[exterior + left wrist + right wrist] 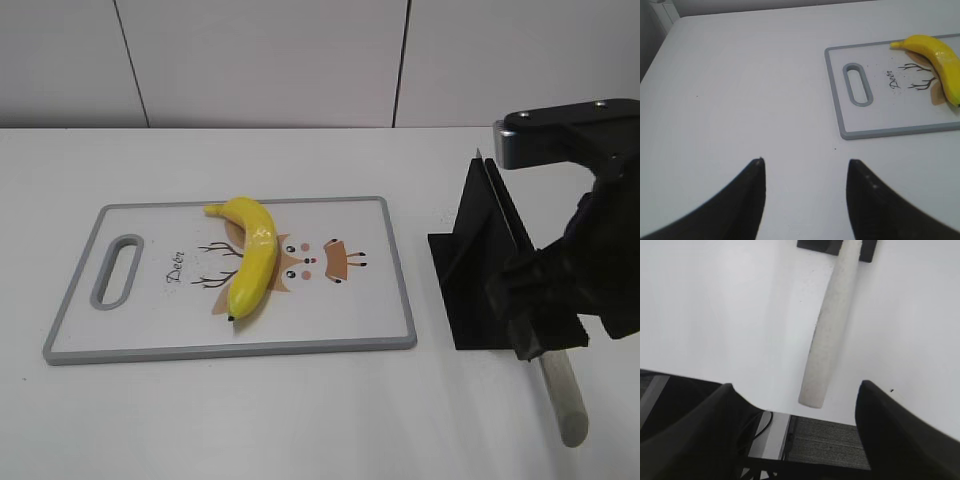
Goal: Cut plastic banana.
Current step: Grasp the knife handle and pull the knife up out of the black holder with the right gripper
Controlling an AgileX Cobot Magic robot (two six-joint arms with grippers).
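The knife's blade is in the open-topped gap of the black stand (484,164). The knife (566,402) will come up free and the stand will stay standing when I lift.
The plastic banana (252,257) is glossy yellow with a dark tip. It lies on the white, grey-rimmed cutting board (380,300), its tip toward the front edge. It also shows in the left wrist view (940,62) at the upper right. A knife rests in a black stand (470,280), blade (500,205) up and pale handle (563,395) pointing toward the front. My right gripper (545,320) hangs over the handle (829,330), open (795,385), with a finger on each side and not touching it. My left gripper (805,162) is open and empty over bare table, left of the board (840,100).
The board has a grey handle slot (118,270) at its left end and a deer drawing under the banana. The table's front edge (770,410) is close behind the knife handle's end, with floor and cables below. A white wall stands behind the table.
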